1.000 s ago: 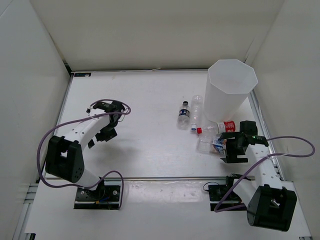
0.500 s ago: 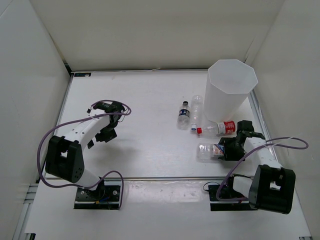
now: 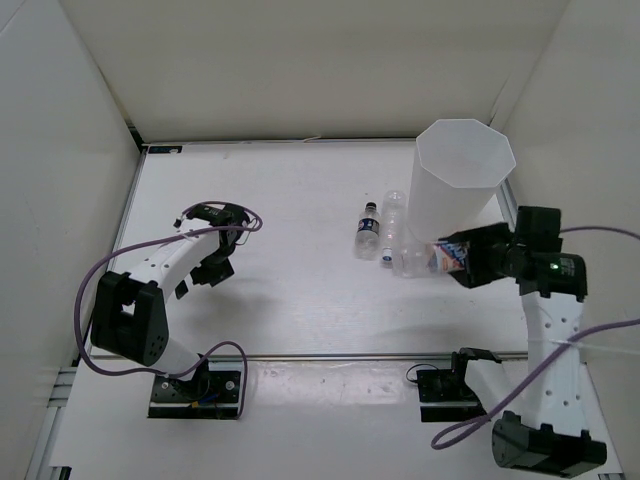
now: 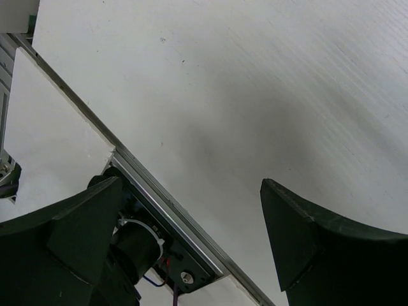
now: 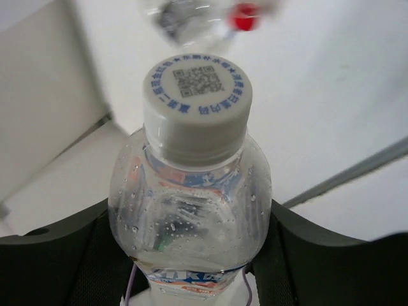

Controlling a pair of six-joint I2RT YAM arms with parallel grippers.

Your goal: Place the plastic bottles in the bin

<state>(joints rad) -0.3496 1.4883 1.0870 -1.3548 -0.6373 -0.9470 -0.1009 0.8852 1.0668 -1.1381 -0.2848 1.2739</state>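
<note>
The robot's right gripper keeps lifting the bottle until it hangs over the bin's opening (image 3: 465, 155), since both fingers hold the white-capped bottle's body (image 5: 191, 207) and the bottle's cap sticks out free.
My right gripper (image 3: 462, 258) is shut on a clear plastic bottle (image 3: 425, 259) with a white cap and a blue and orange label, held off the table beside the base of the bin (image 3: 452, 205). In the right wrist view the bottle (image 5: 191, 185) sits between both fingers (image 5: 57, 252), cap pointing toward the camera. Beyond it a red-capped bottle (image 5: 245, 14) lies on the table. Two more bottles lie left of the bin, one with a dark cap (image 3: 368, 228) and a clear one (image 3: 394, 215). My left gripper (image 3: 205, 272) stands open over bare table, far to the left.
White walls enclose the table on three sides. The bin stands in the back right corner. A metal rail (image 3: 330, 355) runs along the near edge, also seen as the rail (image 4: 159, 197) in the left wrist view. Purple cables loop from both arms.
My right gripper closed on the white-capped bottle near the front right, then lifted it up and back toward the bin. The left arm has not moved.
</note>
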